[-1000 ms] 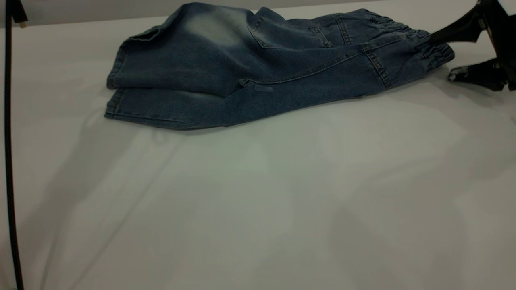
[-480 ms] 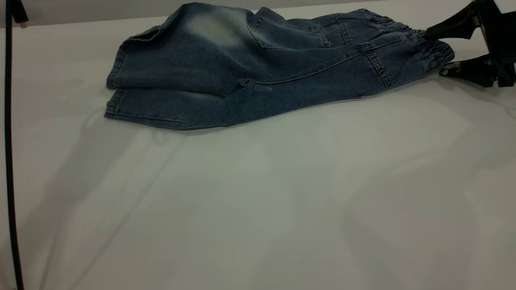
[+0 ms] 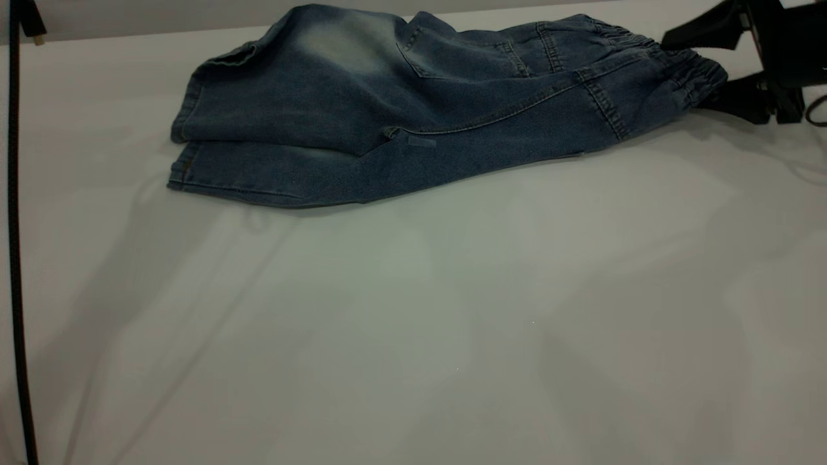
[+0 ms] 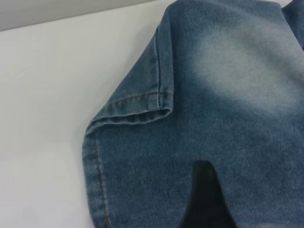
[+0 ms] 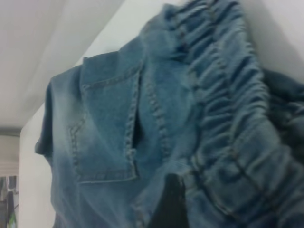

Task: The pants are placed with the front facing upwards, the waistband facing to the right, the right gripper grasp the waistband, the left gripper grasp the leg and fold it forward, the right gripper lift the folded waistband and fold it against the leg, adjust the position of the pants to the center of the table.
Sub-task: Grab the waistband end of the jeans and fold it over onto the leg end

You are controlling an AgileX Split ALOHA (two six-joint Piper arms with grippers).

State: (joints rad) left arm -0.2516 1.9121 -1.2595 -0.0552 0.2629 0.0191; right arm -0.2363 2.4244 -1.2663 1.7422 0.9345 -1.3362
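Observation:
My gripper will fold the waistband (image 3: pixel 692 73) over, and I will then expect a matching hidden pocket to come into view from underneath, because the pants lie folded lengthwise with a pocket (image 3: pixel 465 54) facing up.
The blue denim pants (image 3: pixel 400 110) lie folded lengthwise near the far edge of the white table (image 3: pixel 413 323), legs to the left. The gathered waistband (image 3: pixel 704 79) is at the right end. My right gripper (image 3: pixel 683 72) is open there, one black finger above the waistband's end and one below it. The right wrist view shows the ruffled waistband (image 5: pixel 228 118) close up, with one finger (image 5: pixel 168 206) lying on the denim. In the left wrist view a single dark finger (image 4: pixel 205 199) of my left gripper hangs over the leg near its hem (image 4: pixel 137 111). Its other finger is hidden.
A black cable (image 3: pixel 13 194) runs down the left edge of the exterior view. The pale faded knee patch (image 3: pixel 342 42) faces up. The broad near part of the table is bare white surface.
The right gripper has moved left and slightly toward the far edge, so its open fingers now straddle the waistband's end. The pants have not shifted.

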